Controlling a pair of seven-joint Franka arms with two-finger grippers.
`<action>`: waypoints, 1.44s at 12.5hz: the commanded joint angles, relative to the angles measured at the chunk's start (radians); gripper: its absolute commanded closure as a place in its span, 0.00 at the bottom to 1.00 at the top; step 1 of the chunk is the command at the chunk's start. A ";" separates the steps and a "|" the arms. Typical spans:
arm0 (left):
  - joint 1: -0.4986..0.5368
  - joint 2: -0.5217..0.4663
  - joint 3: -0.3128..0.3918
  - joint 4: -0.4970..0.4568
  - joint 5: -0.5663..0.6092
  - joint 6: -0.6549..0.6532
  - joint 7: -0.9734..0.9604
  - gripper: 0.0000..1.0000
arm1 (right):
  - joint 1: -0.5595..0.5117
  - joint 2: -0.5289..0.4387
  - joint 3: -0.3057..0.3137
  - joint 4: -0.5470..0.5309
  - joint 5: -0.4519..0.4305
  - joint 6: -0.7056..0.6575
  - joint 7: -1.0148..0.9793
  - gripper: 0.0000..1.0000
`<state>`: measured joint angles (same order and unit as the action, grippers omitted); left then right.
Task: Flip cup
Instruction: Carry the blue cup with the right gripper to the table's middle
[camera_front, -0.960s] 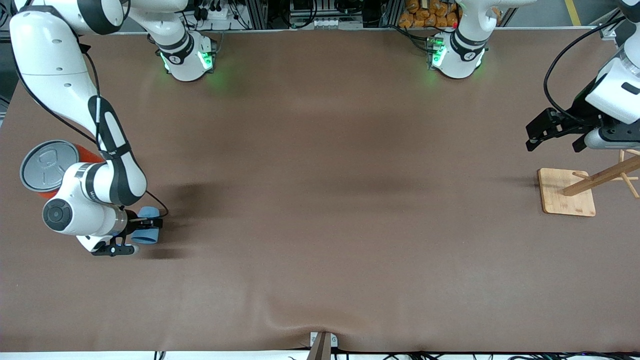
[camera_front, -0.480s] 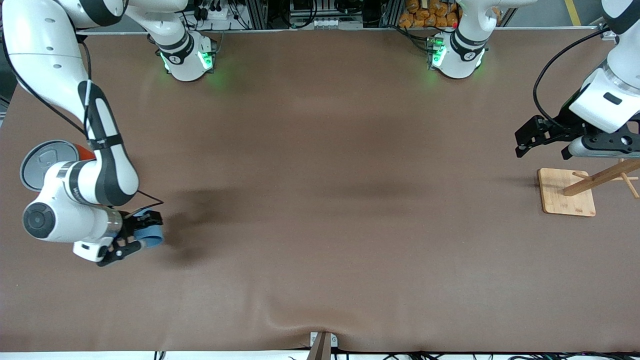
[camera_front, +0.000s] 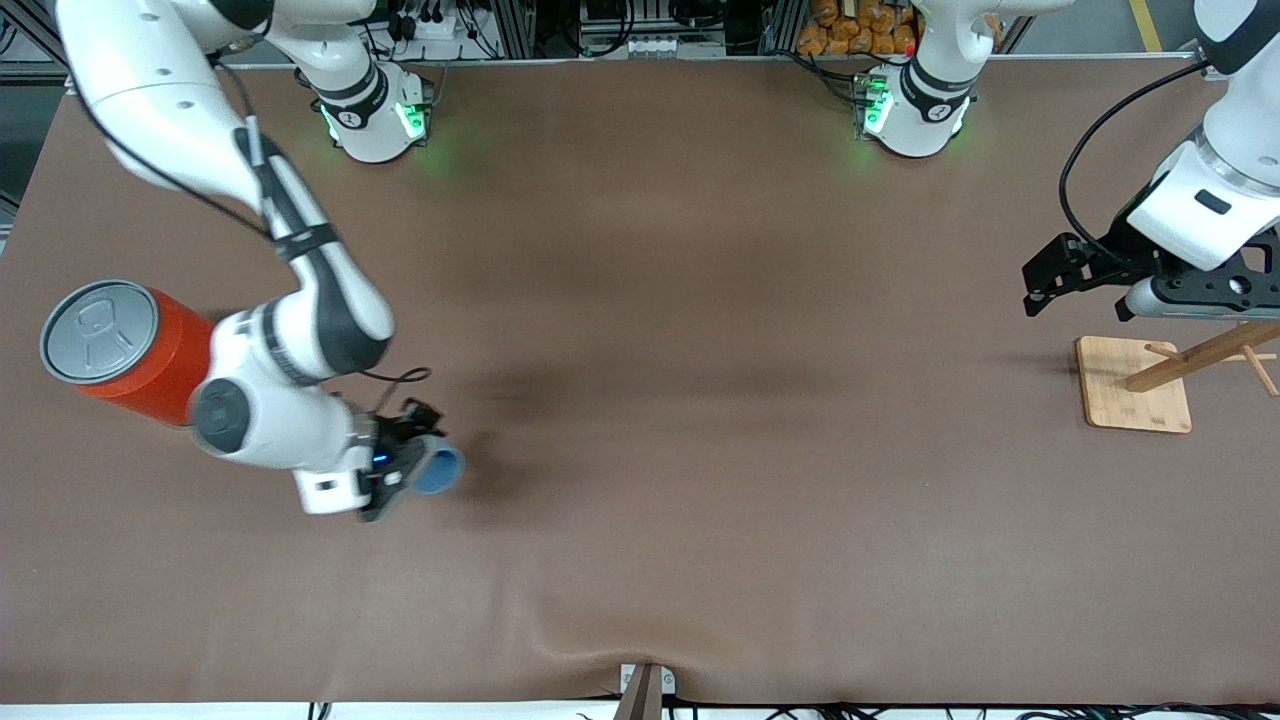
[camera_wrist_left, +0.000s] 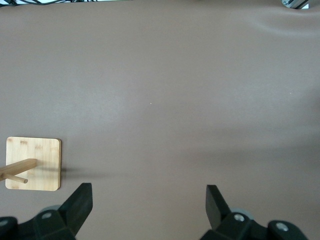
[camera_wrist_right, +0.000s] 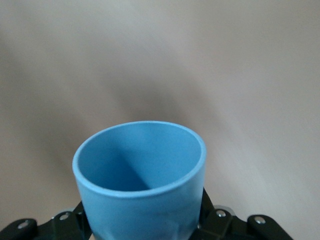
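The light-blue cup (camera_front: 439, 469) in my right gripper is a long way from my left gripper, so next I lay it down at the table's middle (camera_front: 588, 396) for my left gripper.
The small light-blue cup (camera_front: 438, 470) is held in my right gripper (camera_front: 405, 462) above the table, lying on its side with its open mouth turned toward the left arm's end. In the right wrist view the cup (camera_wrist_right: 140, 185) fills the space between the jaws and its darker blue inside shows. My right gripper is shut on the cup. My left gripper (camera_front: 1058, 278) is open and empty, up over the table beside the wooden stand. In the left wrist view my left gripper (camera_wrist_left: 149, 200) has only bare table between its fingers.
A large orange-red can (camera_front: 125, 348) with a grey lid stands at the right arm's end of the table. A wooden stand with pegs on a square base (camera_front: 1135, 385) stands at the left arm's end; it also shows in the left wrist view (camera_wrist_left: 33, 163).
My right arm has lifted the cup and carried it toward the middle of the table, away from the can, turning its mouth outward. My left gripper has shifted slightly.
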<state>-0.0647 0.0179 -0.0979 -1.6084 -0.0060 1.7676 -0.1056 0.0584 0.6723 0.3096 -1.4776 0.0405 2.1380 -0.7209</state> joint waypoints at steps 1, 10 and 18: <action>0.005 -0.001 -0.003 0.002 -0.005 0.010 -0.006 0.00 | 0.156 0.023 -0.004 0.010 -0.017 0.107 -0.058 0.45; 0.019 -0.013 -0.002 -0.002 -0.005 -0.005 -0.005 0.00 | 0.359 0.135 -0.043 0.019 -0.289 0.234 -0.116 0.46; 0.016 0.040 -0.002 -0.019 -0.072 0.001 -0.023 0.00 | 0.362 0.127 -0.063 0.000 -0.415 0.201 -0.155 0.00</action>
<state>-0.0482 0.0440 -0.0945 -1.6335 -0.0577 1.7659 -0.1181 0.4266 0.8011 0.2430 -1.4784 -0.3428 2.3477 -0.8593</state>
